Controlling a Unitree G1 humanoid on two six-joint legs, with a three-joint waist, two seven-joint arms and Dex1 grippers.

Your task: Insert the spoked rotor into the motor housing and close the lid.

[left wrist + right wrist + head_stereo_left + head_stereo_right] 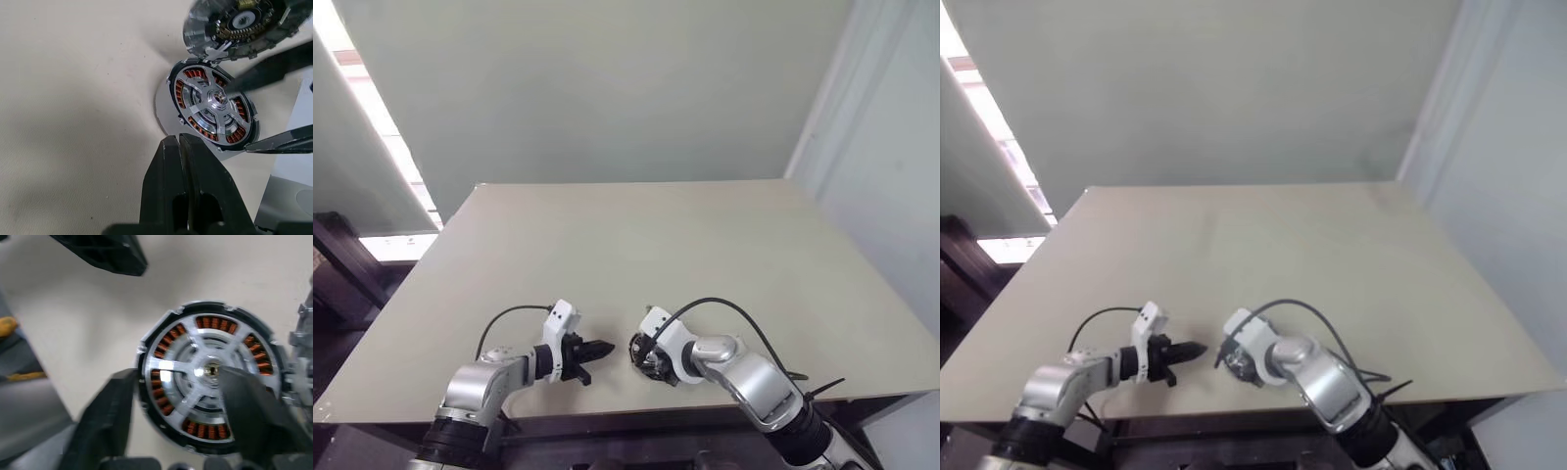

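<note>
The lid (303, 342) will swing down and lie level over the windings when the robot closes it, because the spoked rotor (209, 369) sits flat inside the motor housing.
The motor housing (213, 323), a round disc with copper-orange windings, lies on the table near its front edge. The silver spoked rotor (182, 366) sits flat inside it, hub at the centre. The dark lid (239, 22) stands tilted up at the housing's far rim, its inner side showing. My right gripper (176, 373) is open over the housing, one finger (105, 423) beside the rim and the other finger (254, 413) across the rotor near the hub. My left gripper (178, 139) is shut and empty, a short way from the housing's rim, pointing at it.
The beige table (636, 245) stretches far ahead of both arms. Its front edge runs just under the grippers. A pale wall (891, 176) borders the right side, and a black cable (734, 308) loops over the right wrist.
</note>
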